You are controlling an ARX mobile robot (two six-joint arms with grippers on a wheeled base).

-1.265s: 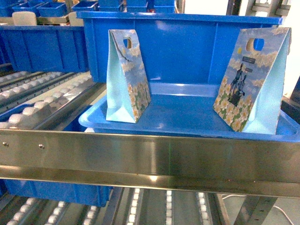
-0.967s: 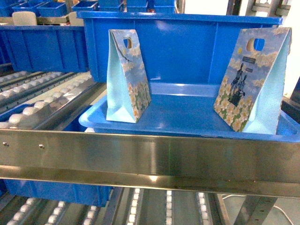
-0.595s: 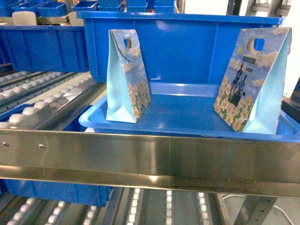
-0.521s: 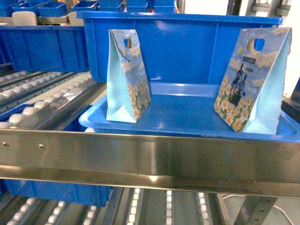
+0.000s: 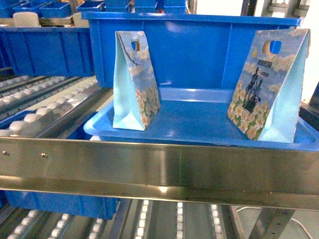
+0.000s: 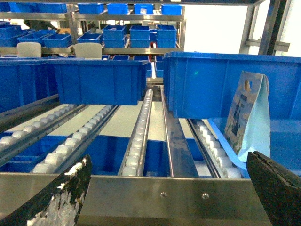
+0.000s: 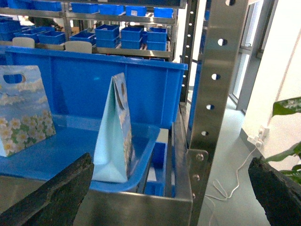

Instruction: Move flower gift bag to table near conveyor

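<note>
The flower gift bag (image 5: pixel 135 82) is standing by itself on a wide base (image 5: pixel 134 123). It will keep its wedge shape and stay upright when I put it down.
Two flower gift bags stand upright in a shallow blue tray (image 5: pixel 199 130) on the conveyor (image 5: pixel 40 107): a left bag (image 5: pixel 134 82) and a right bag (image 5: pixel 266 84). Neither gripper shows in the head view. My left gripper (image 6: pixel 168 162) is open and empty, low in front of the steel rail (image 6: pixel 169 197), with one bag (image 6: pixel 247 117) ahead to its right. My right gripper (image 7: pixel 170 160) is also open and empty; a bag (image 7: pixel 113 136) stands just ahead on its left and another bag (image 7: pixel 23 108) farther left. The table is out of view.
A shiny steel rail (image 5: pixel 159 169) crosses in front of the tray. A tall blue bin (image 5: pixel 199 50) stands behind the bags, with more blue bins (image 5: pixel 45 50) to the left. A perforated steel upright (image 7: pixel 218 80) rises at the rack's right end, with a cable (image 7: pixel 235 174) on the floor.
</note>
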